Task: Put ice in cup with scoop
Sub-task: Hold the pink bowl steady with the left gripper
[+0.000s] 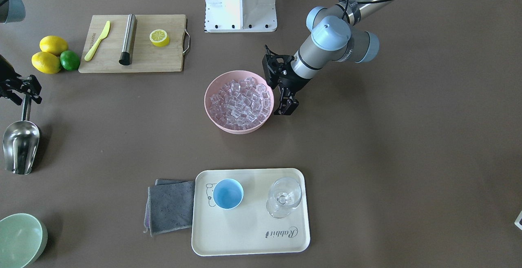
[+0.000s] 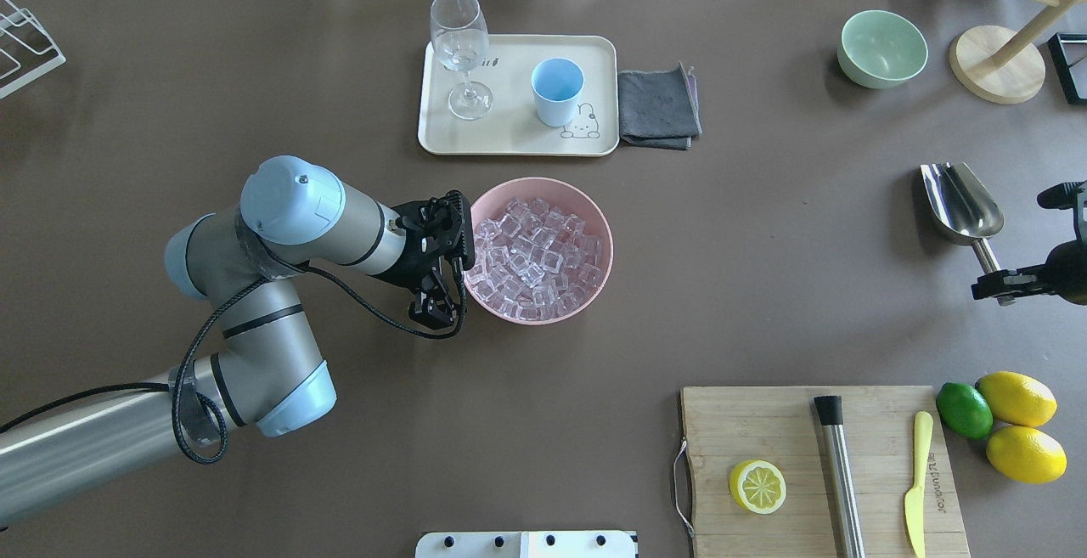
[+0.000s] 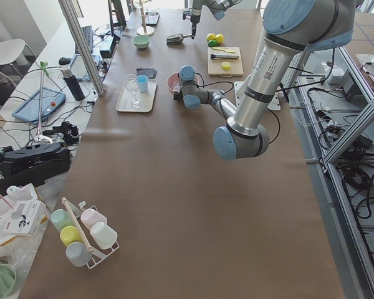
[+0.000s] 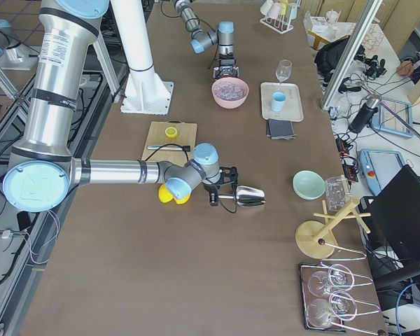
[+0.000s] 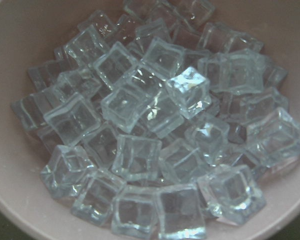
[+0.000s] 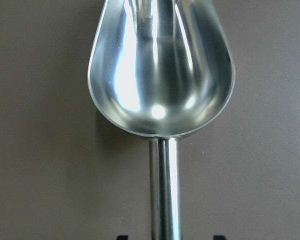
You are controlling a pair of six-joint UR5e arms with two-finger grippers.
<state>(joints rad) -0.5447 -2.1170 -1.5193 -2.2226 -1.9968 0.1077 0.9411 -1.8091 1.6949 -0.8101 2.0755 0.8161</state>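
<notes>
The ice [image 1: 239, 102] will pile up and spill over when I push the scoop in, because loose cubes sit near the pink bowl's rim [image 1: 271, 96].
The ice [image 1: 240, 98] is a heap of clear cubes that fills the pink bowl [image 1: 212, 115] at the table's middle; it fills the left wrist view [image 5: 150, 125]. My left gripper [image 1: 278, 86] is open and empty, level with the bowl's rim on my left side of it. The light-blue cup [image 1: 228, 193] stands upright and empty on a cream tray [image 1: 248, 239]. The steel scoop [image 1: 20, 145] lies empty on the table at my far right. My right gripper [image 1: 22, 92] is open, one finger on each side of the scoop's handle [image 6: 164, 190], with gaps to it.
A clear stemmed glass [image 1: 284, 196] stands on the tray beside the cup, and a grey cloth [image 1: 171, 207] lies next to the tray. A cutting board [image 1: 163, 60] holds a yellow knife, a steel rod and a lemon half. Two lemons and a lime [image 1: 70, 60] and a green bowl [image 1: 20, 239] are nearby.
</notes>
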